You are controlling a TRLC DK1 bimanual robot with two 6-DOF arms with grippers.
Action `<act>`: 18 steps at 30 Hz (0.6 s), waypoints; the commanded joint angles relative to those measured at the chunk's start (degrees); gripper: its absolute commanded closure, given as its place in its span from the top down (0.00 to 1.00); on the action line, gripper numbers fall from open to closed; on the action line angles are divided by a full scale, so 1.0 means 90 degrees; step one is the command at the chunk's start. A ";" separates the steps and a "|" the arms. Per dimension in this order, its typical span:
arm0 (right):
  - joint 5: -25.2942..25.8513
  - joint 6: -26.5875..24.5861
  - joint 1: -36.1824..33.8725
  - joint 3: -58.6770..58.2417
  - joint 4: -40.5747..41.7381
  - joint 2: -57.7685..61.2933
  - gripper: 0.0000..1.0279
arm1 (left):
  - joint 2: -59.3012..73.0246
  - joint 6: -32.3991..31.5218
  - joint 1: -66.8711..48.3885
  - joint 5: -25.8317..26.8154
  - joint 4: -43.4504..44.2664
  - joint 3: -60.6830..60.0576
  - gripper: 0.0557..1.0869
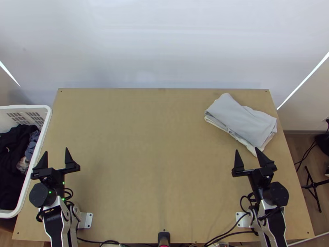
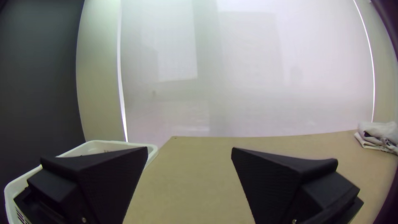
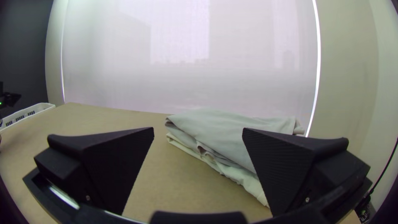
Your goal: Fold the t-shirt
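Note:
The black t-shirt (image 1: 12,175) is lying in crumpled folds (image 1: 18,139) in the white basket. It will trail out as a long bunched piece of cloth when I pull it out.
Folded pale grey and off-white cloth (image 1: 242,119) lies stacked at the table's far right; whether a t-shirt is in the stack I cannot tell. My left gripper (image 1: 57,155) stands open near the basket, far from the stack, with nothing between its fingers. My right gripper (image 1: 246,152) is open just on the near side of the stack. In the left wrist view, my left gripper (image 2: 190,150) is spread wide and the stack (image 2: 379,136) is at the far right end. In the right wrist view, my right gripper (image 3: 198,130) is open, one finger overlapping the folded cloth (image 3: 211,132).
A white basket (image 1: 48,119) with dark clothes (image 1: 14,160) stands at the table's left edge. Bare wooden table (image 1: 156,152) stretches between the arms. Cables (image 1: 230,233) run along the near edge, beside a small black mount (image 1: 163,236).

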 commanded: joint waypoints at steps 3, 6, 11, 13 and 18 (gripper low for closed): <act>-0.0002 -0.0001 0.0000 0.0001 0.0001 -0.0001 0.96 | -0.0018 -0.0087 -0.0186 0.0020 0.0068 0.0011 0.95; -0.0002 -0.0001 0.0010 0.0001 0.0001 -0.0001 0.96 | -0.0009 0.0011 -0.0166 0.0010 0.0116 0.0226 0.95; -0.0002 -0.0001 0.0000 0.0001 0.0001 -0.0001 0.96 | 0.0675 -0.0116 0.0029 -0.0439 -0.0245 0.1681 0.95; -0.0002 -0.0001 0.0010 0.0001 0.0001 -0.0001 0.96 | 0.1573 -0.0263 0.0137 -0.0781 -0.0577 0.2609 0.95; 0.0008 -0.0001 0.0010 0.0001 0.0001 -0.0001 0.96 | 0.3829 -0.0751 0.1348 -0.1211 -0.1280 0.4718 0.95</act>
